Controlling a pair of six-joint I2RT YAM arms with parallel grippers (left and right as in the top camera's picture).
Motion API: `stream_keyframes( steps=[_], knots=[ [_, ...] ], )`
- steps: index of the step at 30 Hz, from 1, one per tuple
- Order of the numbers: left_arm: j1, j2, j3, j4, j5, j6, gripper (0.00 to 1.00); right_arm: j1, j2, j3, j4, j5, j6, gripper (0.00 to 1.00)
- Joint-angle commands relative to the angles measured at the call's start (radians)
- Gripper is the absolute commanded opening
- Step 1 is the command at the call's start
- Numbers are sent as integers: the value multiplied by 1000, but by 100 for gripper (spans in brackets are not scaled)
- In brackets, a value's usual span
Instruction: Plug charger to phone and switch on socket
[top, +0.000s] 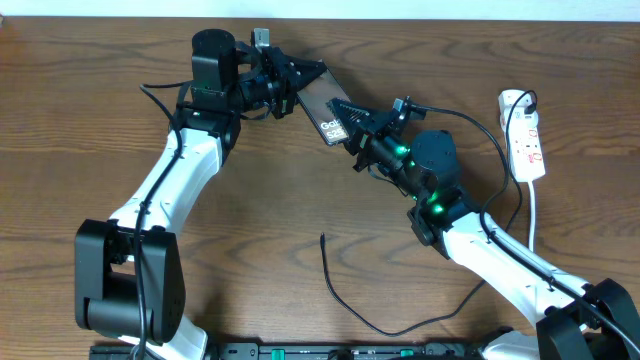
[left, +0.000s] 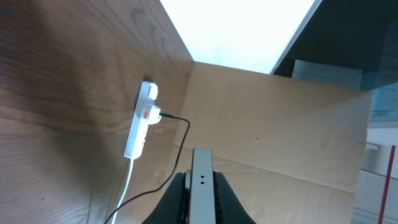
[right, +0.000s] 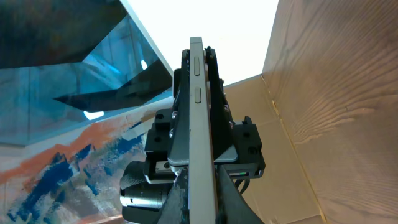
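Note:
My right gripper is also gripping the phone's lettered end (top: 332, 130), so it should let go, leave the phone to my left gripper and grab the charger cable's free tip (top: 323, 239).
The dark phone (top: 318, 98) hangs tilted above the back of the table, held at both ends. My left gripper (top: 298, 88) is shut on its upper end and my right gripper (top: 352, 125) is shut on its lettered lower end. In the left wrist view the phone's thin edge (left: 201, 177) stands between the black fingers (left: 231, 202). The right wrist view has the same edge (right: 200, 112) clamped between its fingers (right: 231, 208). The white socket (top: 525, 135) lies at the far right with the charger's plug (top: 527, 100) in it. The charger cable's free tip (top: 322, 237) lies on the table in front.
The charger's thin black cable (top: 395, 328) loops along the front edge and back up to the right. The socket's white cord (top: 533, 215) runs towards the front right. A cardboard wall (left: 280, 124) stands on each side of the table. The socket (left: 142, 118) also shows in the left wrist view.

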Motion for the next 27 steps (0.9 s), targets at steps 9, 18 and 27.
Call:
stream_keyframes(
  steps=[9,18,27],
  knots=[
    [1,-21,19,8,-3,22,7,9,-5,16,14,0,-43,99],
    [140,-21,19,7,32,64,7,-48,-5,15,15,-149,-113,99],
    [375,-21,19,8,212,83,7,-105,-5,15,-6,-292,-346,99]
  ],
)
